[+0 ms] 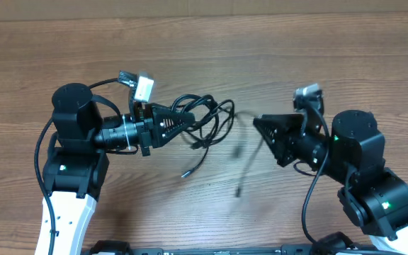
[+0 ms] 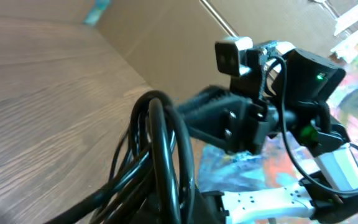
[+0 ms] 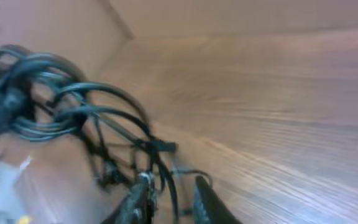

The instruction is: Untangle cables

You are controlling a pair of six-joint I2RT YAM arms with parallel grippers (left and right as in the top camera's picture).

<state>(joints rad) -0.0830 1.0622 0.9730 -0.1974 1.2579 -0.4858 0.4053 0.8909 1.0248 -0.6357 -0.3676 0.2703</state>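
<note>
I should grip cable beside the cable heap point(image 1: 225, 117) with my right gripper before my left gripper pulls away, because a cable piece hangs loose at my right gripper's open fingers.
The cables point(image 1: 207, 117) are a bunch of thin black loops hanging just above the wooden table at the centre left. My left gripper point(image 1: 188, 120) is shut on that bunch, and the loops point(image 2: 160, 155) rise straight out of its jaws in the left wrist view. One plug end point(image 1: 185, 173) dangles below the bunch. My right gripper point(image 1: 256, 122) faces the bunch from the right, a short gap away. Its fingers point(image 3: 207, 199) stand slightly apart, and a thin strand point(image 3: 166, 180) runs loosely through the gap. A blurred strand point(image 1: 239, 159) hangs down in front of it.
The wooden table point(image 1: 296, 57) runs back to a cardboard wall point(image 1: 204, 7). Both arm bases stand at the near edge, left point(image 1: 69, 177) and right point(image 1: 374, 198). The right arm point(image 2: 253, 118) shows in the left wrist view beyond the loops.
</note>
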